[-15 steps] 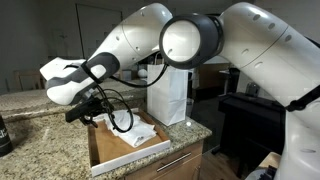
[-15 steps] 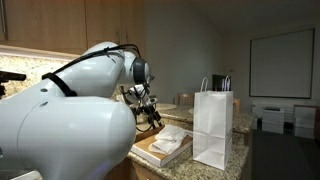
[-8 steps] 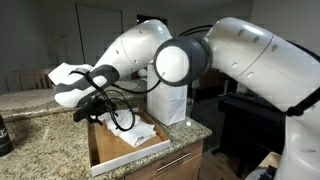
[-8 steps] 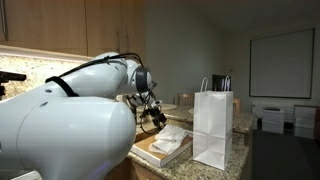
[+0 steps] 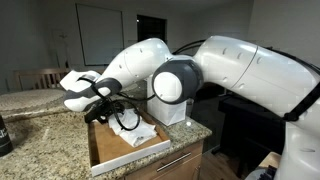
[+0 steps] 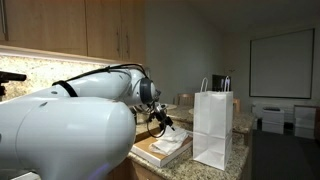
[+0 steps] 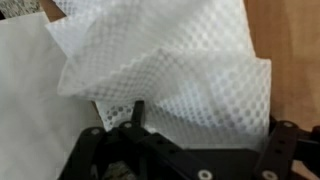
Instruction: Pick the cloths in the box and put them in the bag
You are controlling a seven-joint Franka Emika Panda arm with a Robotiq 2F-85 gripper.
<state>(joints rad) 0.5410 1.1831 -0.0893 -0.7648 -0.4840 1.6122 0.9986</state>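
Observation:
My gripper's open fingers are on both sides of the crumpled mesh cloth [image 7: 190, 85]. I should keep going down until they can close on its loose folds [image 7: 205, 122].
White cloths [image 5: 141, 131] lie in an open cardboard box [image 5: 112, 155] on the granite counter; they also show in an exterior view [image 6: 171, 144]. A white paper bag [image 5: 171, 95] stands upright just behind the box and is also seen in an exterior view [image 6: 212, 127]. My gripper [image 5: 108, 112] hangs low over the box's cloths, as an exterior view [image 6: 160, 121] also shows. In the wrist view a white mesh cloth [image 7: 170, 70] fills the frame. My gripper [image 7: 205, 128] is open there, with its fingers spread on either side of the crumpled cloth, close above it.
The box sits at the front edge of the granite counter [image 5: 40, 140]. The white paper bag's side shows beside the mesh cloth. A dark object [image 5: 4, 133] stands on the counter at one end. Wooden cabinets [image 6: 90, 30] hang above.
My gripper has moved along the box toward the bag and lower over the cloths. The cloths and bag have not moved.

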